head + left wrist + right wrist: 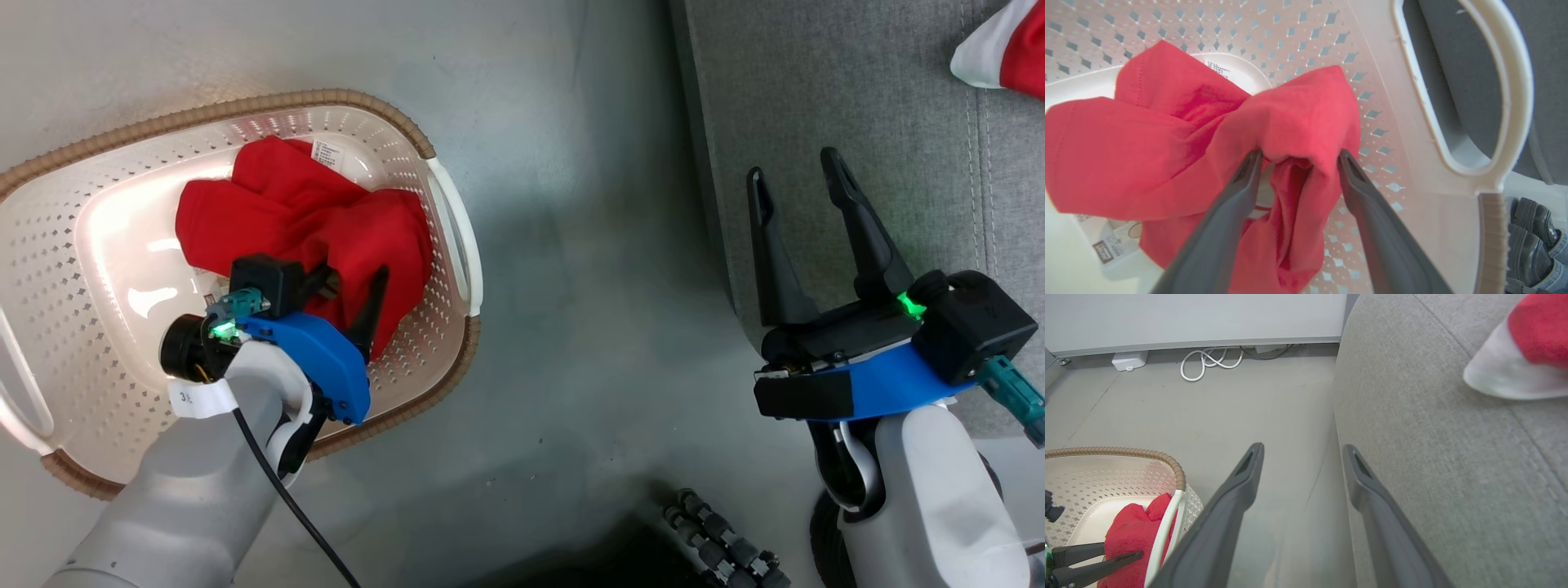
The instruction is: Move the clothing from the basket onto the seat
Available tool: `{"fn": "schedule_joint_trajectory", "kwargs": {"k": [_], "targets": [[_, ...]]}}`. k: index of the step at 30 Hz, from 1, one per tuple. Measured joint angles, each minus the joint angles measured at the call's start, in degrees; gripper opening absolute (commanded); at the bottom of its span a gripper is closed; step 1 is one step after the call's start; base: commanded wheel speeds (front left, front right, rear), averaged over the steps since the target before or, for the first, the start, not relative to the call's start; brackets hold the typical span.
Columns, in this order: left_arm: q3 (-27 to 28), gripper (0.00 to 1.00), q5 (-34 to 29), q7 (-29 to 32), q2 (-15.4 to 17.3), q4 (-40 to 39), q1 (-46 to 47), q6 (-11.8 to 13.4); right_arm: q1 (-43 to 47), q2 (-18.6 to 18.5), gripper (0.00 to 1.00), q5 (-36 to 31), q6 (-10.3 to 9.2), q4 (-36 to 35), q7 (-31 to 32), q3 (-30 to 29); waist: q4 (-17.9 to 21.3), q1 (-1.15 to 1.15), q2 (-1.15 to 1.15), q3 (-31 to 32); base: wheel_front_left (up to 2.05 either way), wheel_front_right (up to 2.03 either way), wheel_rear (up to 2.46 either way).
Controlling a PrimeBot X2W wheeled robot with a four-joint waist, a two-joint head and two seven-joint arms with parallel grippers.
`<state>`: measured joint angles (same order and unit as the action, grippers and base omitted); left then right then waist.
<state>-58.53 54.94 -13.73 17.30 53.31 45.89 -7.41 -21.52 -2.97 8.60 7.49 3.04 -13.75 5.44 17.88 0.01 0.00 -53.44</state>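
Observation:
My gripper will leave the basket empty when it lifts the red clothing (pixel 299 215), because the clothing lies in a joined heap with only the bare cream bottom (pixel 134 235) of the basket beside it.
Red clothing (pixel 302 212) lies bunched in the cream basket (pixel 245 106) on the floor at the left. My left gripper (pixel 355 282) reaches down into the basket, open. In the left wrist view a raised fold of the clothing (pixel 1147 155) sits between its spread fingers (pixel 1237 192), against the basket wall (pixel 1290 32). My right gripper (pixel 792 167) hangs open and holds nothing over the front edge of the grey seat (pixel 857 82). A red garment with white trim (pixel 1000 49) lies on the seat at the far right. The right wrist view shows the seat (pixel 1433 437), that garment (pixel 1535 330) and the basket (pixel 1126 451).
Bare grey floor (pixel 588 245) separates basket and seat. A coiled white cable (pixel 1208 361) and a small white box (pixel 1128 361) lie by the wall. A person's black shoes (pixel 1531 241) stand just beyond the basket handle (pixel 1515 102). A dark segmented cable guide (pixel 718 539) sits near my base.

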Motion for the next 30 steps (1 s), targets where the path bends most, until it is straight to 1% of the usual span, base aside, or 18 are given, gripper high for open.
{"fn": "schedule_joint_trajectory", "kwargs": {"k": [1, 2, 3, 4, 12, 19, 25, 30], "targets": [[-0.2, 0.63, 0.5, 0.0, 0.0, 0.3, 0.2, 0.0, 0.0, 0.0, 1.0, 0.1, 0.0, 0.2, 0.0, 0.0, 0.1, 0.0, 0.0, -0.1, 0.0, 0.0, 0.0], [-0.9, 0.63, 0.6, 0.0, 0.1, 0.6, 0.4, 0.0, -0.1, 0.0, 1.0, 0.2, 0.0, 0.4, -0.1, 0.1, 0.2, 0.0, 0.0, -0.2, 0.0, 0.0, 0.0], [-1.7, 0.18, 0.6, 0.2, 0.1, 0.7, 0.5, 0.0, -0.2, 0.0, 1.0, 0.2, 0.0, 0.5, -0.1, 0.1, 0.2, 0.0, 0.0, -0.2, 0.0, 0.0, 0.0], [-2.3, 0.0, 0.9, 0.5, 0.2, 0.8, 0.6, 0.0, -0.3, 0.0, 1.0, 0.2, 0.0, 0.6, -0.2, 0.2, 0.2, 0.0, 0.0, -0.2, 0.0, 0.0, 0.0], [-5.4, 0.0, 3.7, -0.1, 0.3, 0.7, 1.3, 0.0, -0.9, 0.0, 1.0, 0.2, 0.0, 1.6, -0.5, 0.9, 0.2, 0.0, 0.0, 0.5, 0.0, 0.0, 0.0], [-6.5, 0.0, 5.2, -1.0, 0.1, 0.8, 1.6, 0.0, -0.9, 0.0, 1.0, -0.5, 0.0, 2.0, -0.7, 0.6, -1.1, 0.0, 0.0, 2.1, 0.0, 0.0, 0.0], [-7.2, 0.0, 6.7, -1.2, -0.8, 0.5, 0.8, 0.0, -1.1, 0.0, 1.0, -1.6, 0.0, 2.4, -0.4, 0.2, -2.1, 0.0, 0.0, 5.3, 0.0, 0.0, 0.0], [-6.1, 0.0, 6.0, -1.3, -1.5, -1.6, -1.1, 0.0, -0.8, 0.0, 1.0, -2.1, 0.0, 3.3, 0.1, 0.1, -3.4, -0.01, 0.0, 9.8, 0.0, 0.0, 0.0]]}}
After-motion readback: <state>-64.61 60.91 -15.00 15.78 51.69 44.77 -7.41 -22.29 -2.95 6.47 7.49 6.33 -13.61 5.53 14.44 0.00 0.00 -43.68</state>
